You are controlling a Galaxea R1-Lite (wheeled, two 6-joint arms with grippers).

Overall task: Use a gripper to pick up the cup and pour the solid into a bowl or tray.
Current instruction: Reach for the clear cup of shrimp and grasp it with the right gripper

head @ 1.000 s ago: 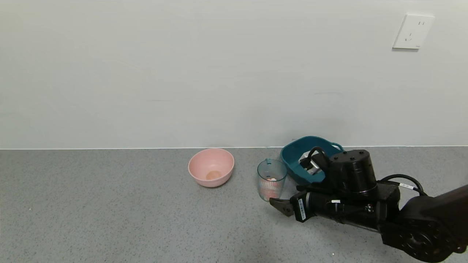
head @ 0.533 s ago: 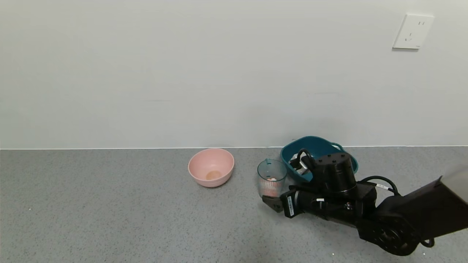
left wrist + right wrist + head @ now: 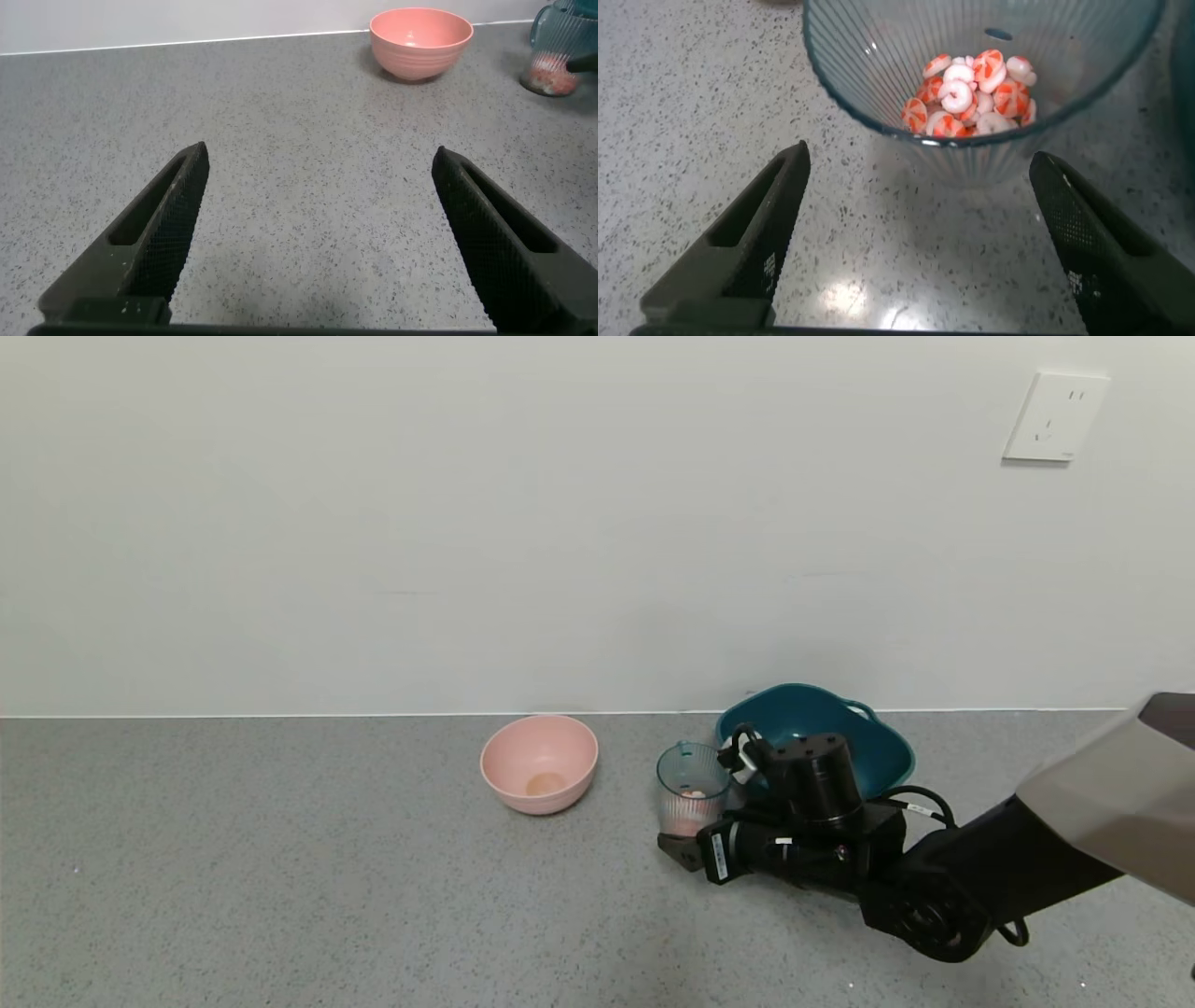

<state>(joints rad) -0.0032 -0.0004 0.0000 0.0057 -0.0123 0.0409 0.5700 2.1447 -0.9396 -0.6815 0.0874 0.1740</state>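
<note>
The discs are separate pieces in a loose heap, so I expect them to fall out when I pour and leave the ribbed cup empty.
The ribbed blue-tinted cup stands upright on the grey counter, just left of the dark teal tub. It holds orange-red and white discs, also seen in the head view. My right gripper is low at the cup's near side, open, its fingers spread wider than the cup and short of its wall. My left gripper is open and empty over bare counter, out of the head view; it sees the cup far off.
A round pink bowl stands left of the cup and shows in the left wrist view. The wall runs close behind the containers. My right arm reaches in from the right over the counter.
My right gripper has moved left and farther from me, from beside the tub to the cup's near side. The cup and bowls have not moved.
</note>
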